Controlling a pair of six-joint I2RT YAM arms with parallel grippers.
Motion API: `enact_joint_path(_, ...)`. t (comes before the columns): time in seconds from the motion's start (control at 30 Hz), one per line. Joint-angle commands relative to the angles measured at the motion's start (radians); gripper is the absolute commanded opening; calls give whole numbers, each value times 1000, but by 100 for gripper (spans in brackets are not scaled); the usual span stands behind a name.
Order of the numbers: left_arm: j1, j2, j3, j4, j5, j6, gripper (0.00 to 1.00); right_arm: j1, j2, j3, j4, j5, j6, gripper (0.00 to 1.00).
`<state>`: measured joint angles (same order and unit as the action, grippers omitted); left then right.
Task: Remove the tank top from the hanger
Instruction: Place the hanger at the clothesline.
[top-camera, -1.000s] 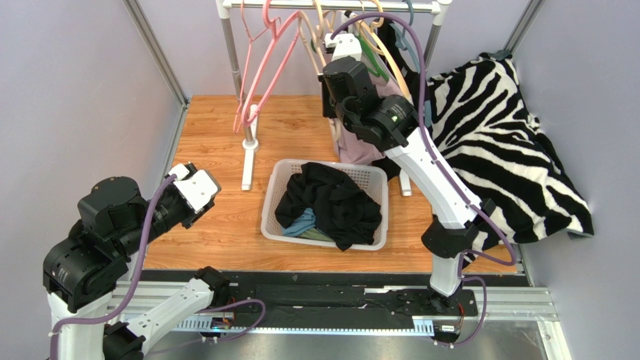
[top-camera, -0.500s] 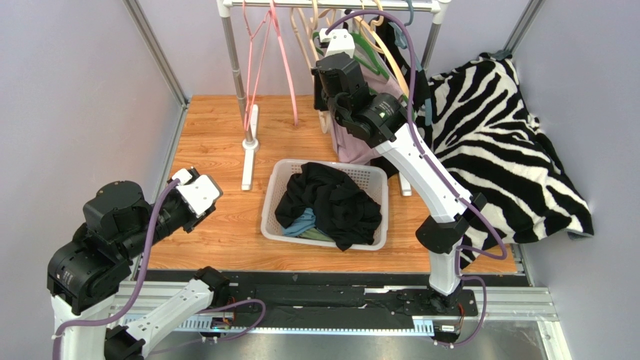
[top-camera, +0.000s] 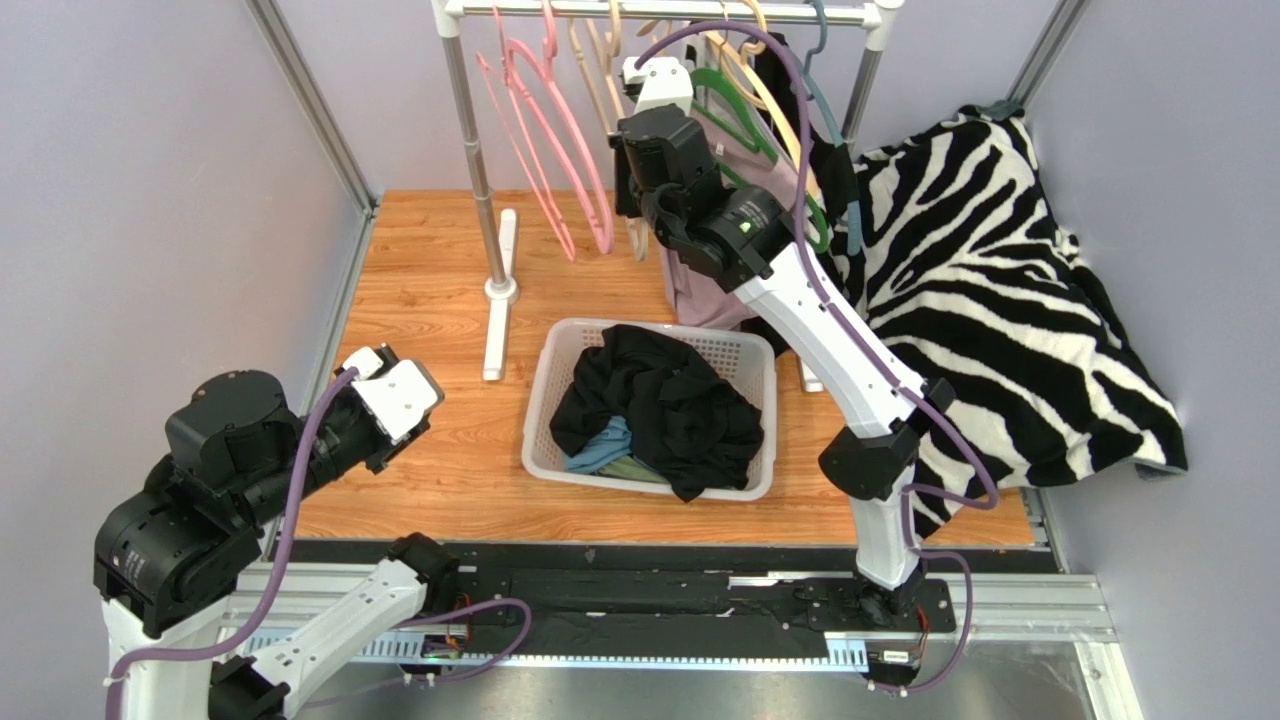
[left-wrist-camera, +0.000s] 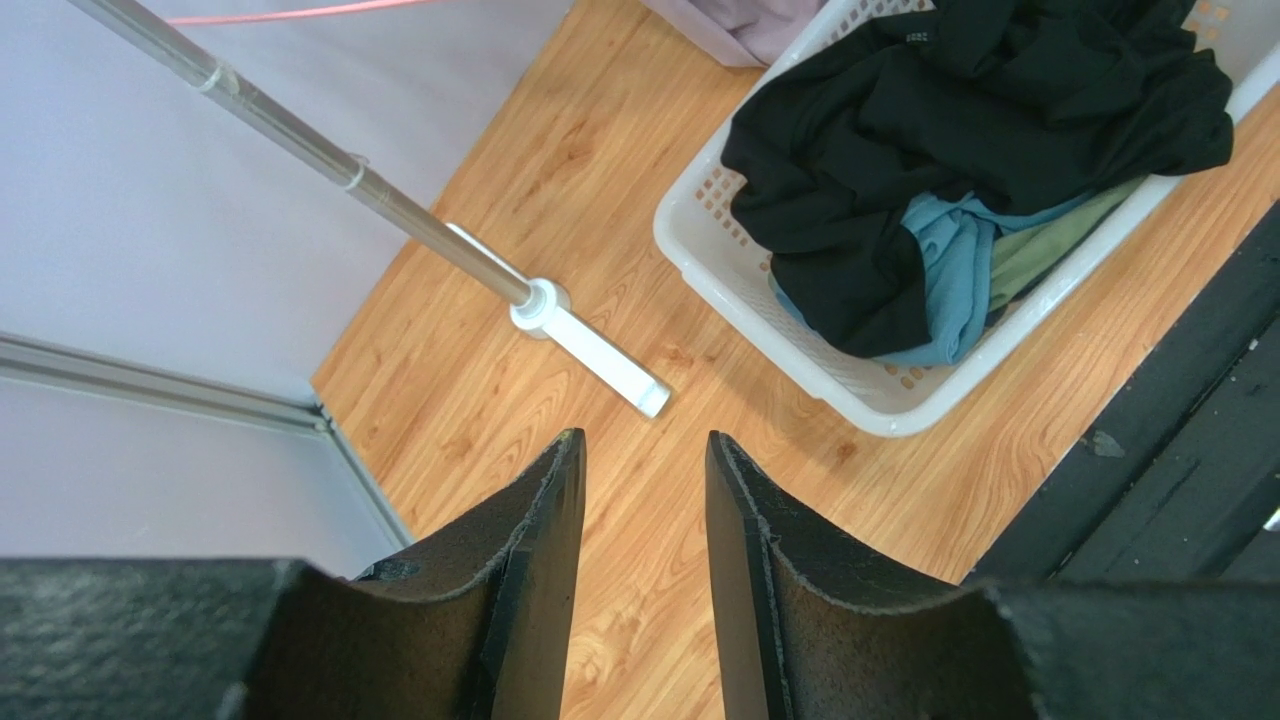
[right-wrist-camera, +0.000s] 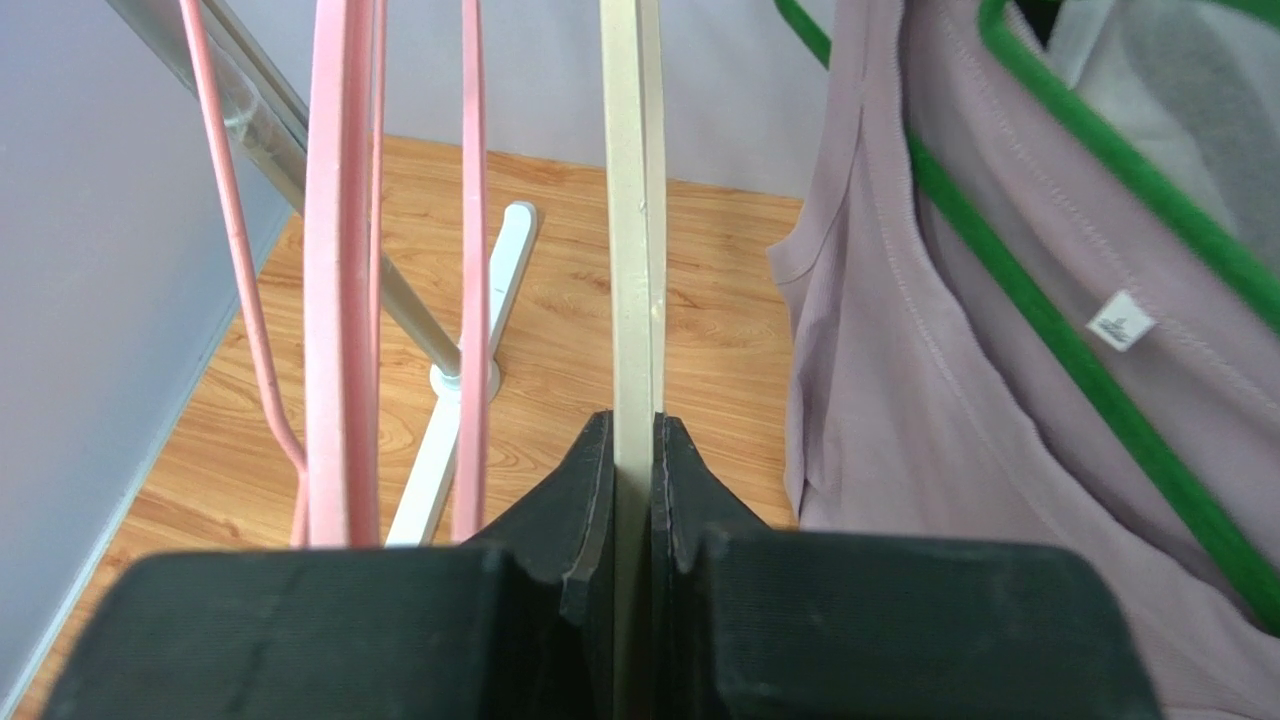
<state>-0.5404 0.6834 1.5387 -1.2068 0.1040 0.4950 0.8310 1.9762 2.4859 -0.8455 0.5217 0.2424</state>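
Observation:
The cream hanger (right-wrist-camera: 633, 225) is clear of the mauve tank top, so my right gripper should keep sliding it toward the pink hangers (top-camera: 576, 128) and let go of it beside them.
A mauve tank top (right-wrist-camera: 932, 375) hangs on a green hanger (right-wrist-camera: 1052, 353) at the right of the right wrist view; from above, the tank top (top-camera: 699, 293) droops below the rail. My right gripper (right-wrist-camera: 633, 423) is shut on a bare cream hanger (right-wrist-camera: 633, 225) just left of the garment and does not touch the cloth. Seen from above, that gripper (top-camera: 649, 113) is up among the hangers. My left gripper (left-wrist-camera: 643, 438) is open and empty, high over the wood floor at the left (top-camera: 394, 393).
Pink hangers (right-wrist-camera: 343, 270) hang left of the cream one. A white basket (top-camera: 549, 405) of dark clothes sits in front of the rack. The rack's pole (top-camera: 473, 165) and foot (left-wrist-camera: 594, 342) stand left of it. A zebra blanket (top-camera: 1007, 300) lies at the right.
My right arm has moved left along the rail, still clamped on the cream hanger. The pink hangers have swung. The left arm has barely shifted.

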Motion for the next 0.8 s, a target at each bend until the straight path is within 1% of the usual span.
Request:
enact_joint_path(0.0,8,-12,0,-19,19,-15,43,-10,49,50,54,-20,5,0)
enact_joint_path(0.37,17,-13,-2,-19,57,-24,43,-10,90,65,88,-74,-14,0)
enact_joint_path(0.63,23,-13,-5,-19,60,-26,43,17,122,80,143,-69,-86,0)
enact_joint_path(0.77,28,-18,-11,-19,63,-29,43,20,139,96,152,-68,-94,0)
